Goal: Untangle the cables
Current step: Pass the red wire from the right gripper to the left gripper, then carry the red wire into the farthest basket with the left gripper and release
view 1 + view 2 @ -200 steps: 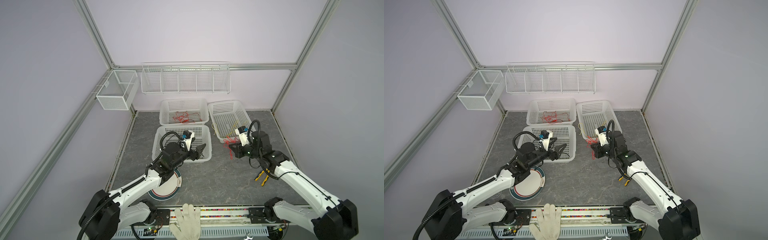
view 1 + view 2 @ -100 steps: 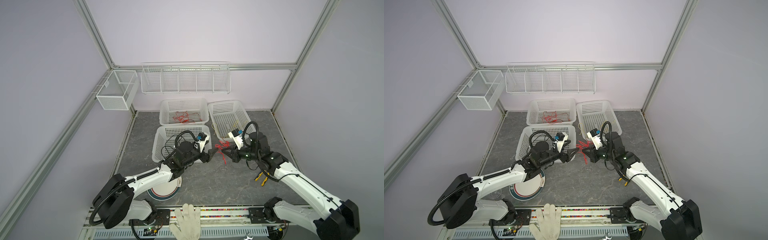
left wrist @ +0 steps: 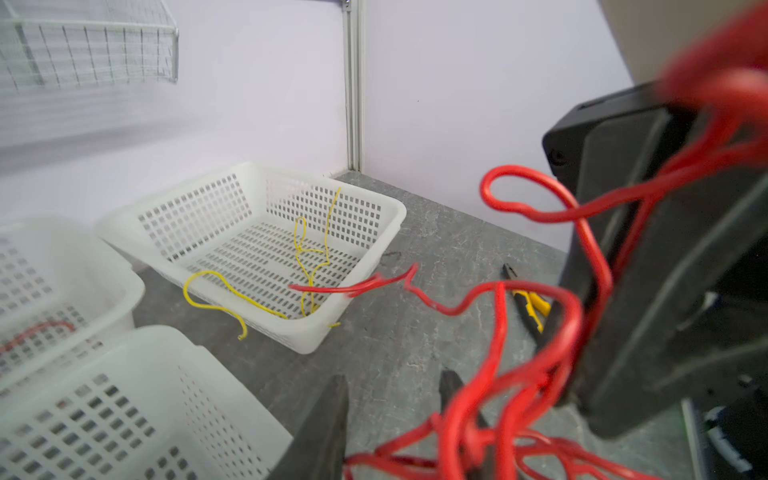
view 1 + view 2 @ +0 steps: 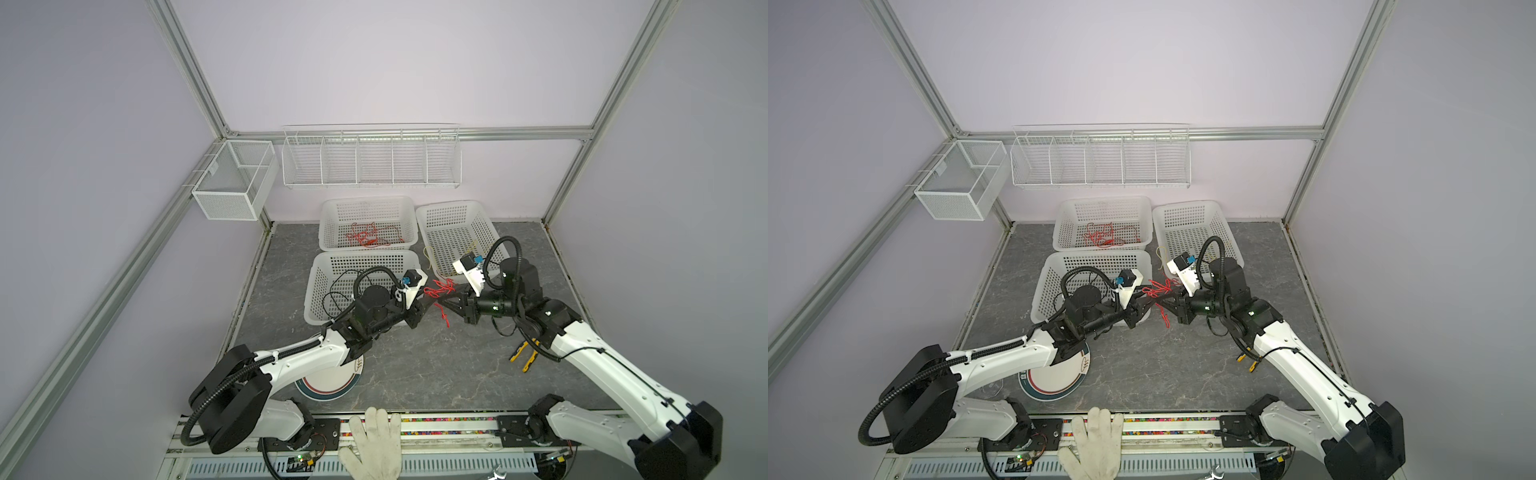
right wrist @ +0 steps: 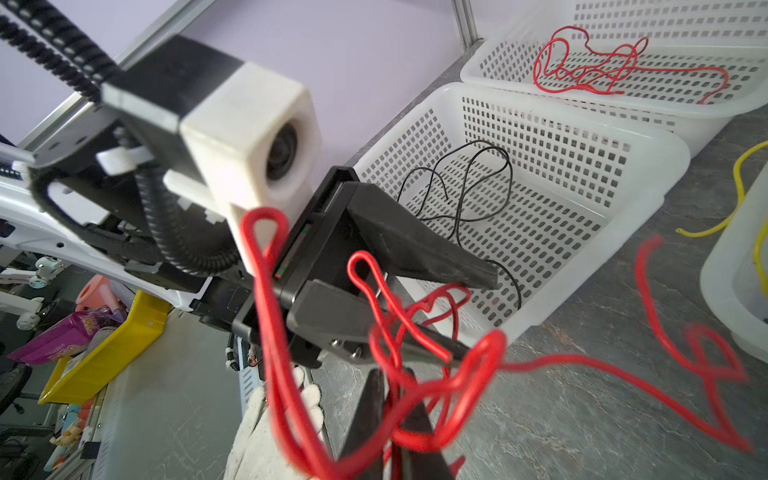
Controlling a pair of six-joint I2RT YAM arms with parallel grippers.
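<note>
The robot's right gripper has hold of the red tangle [image 4: 439,288] and the back basket [image 4: 368,227] is on the left gripper's side, so the left gripper should take the tangle there.
A red tangle of cables [image 4: 440,291] [image 4: 1158,291] hangs above the grey floor between the two arms. My right gripper [image 4: 448,305] [image 5: 392,415] is shut on the red tangle [image 5: 436,374]. My left gripper [image 4: 427,306] [image 3: 395,399] faces it tip to tip. Its jaws stand apart, with red strands [image 3: 478,407] running between them. More red cables [image 4: 368,237] lie in the back basket. A black cable [image 5: 469,187] lies in the front basket [image 4: 320,286]. A yellow cable [image 3: 307,257] drapes over the rim of the right basket [image 4: 461,216].
Yellow-handled pliers [image 4: 525,357] lie on the floor under my right arm. A round plate [image 4: 332,384] sits under my left arm. A white glove [image 4: 374,440] rests on the front rail. A wire rack [image 4: 370,158] and a mesh box [image 4: 232,178] hang on the walls.
Both arms have come together over the middle. The right gripper carried the red tangle leftward, and the left gripper left the front basket and narrowed its jaws around the strands.
</note>
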